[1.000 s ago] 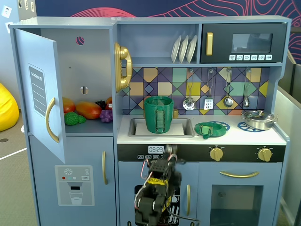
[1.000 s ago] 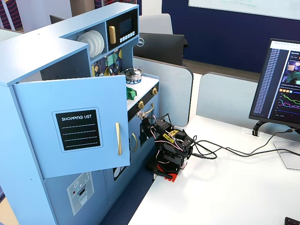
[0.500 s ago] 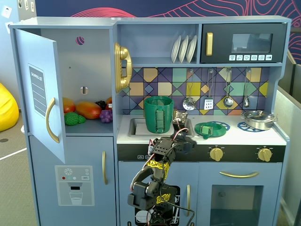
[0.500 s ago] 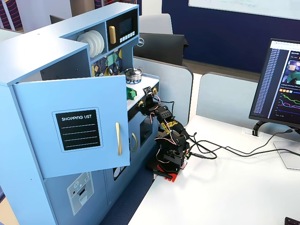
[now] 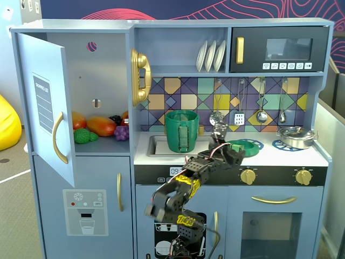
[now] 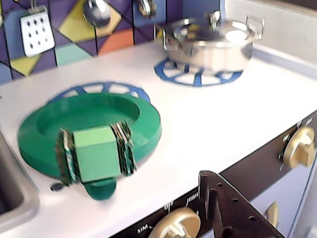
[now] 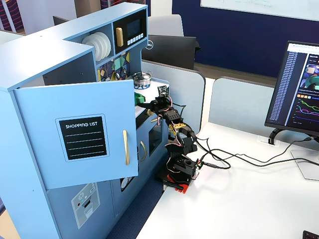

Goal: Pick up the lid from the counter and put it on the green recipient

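My gripper will bring the whole lid [image 5: 249, 149] off the burner ring when it lifts the pale green square knob [image 5: 237, 147], because the knob stands on the lid.
The lid [image 6: 147, 125] is a dark green round disc lying on the left blue burner ring [image 6: 101, 88] of the toy stove; its light green knob shows. It also shows in a fixed view [image 5: 249, 144]. My gripper [image 6: 151, 168] is open. The light green knob is at the lid's near rim, and the dark jaw stands apart at the lower right. The gripper holds nothing. In a fixed view the gripper [image 5: 233, 149] is at the lid's left edge. The green recipient [image 5: 181, 131] stands upright in the sink, left of the gripper.
A silver pot [image 5: 295, 136] with its own lid sits on the right burner ring and also shows in the wrist view [image 6: 213, 42]. Utensils [image 5: 261, 116] hang on the back wall. Stove knobs [image 5: 248, 175] line the front. The fridge door [image 5: 46, 102] stands open at left.
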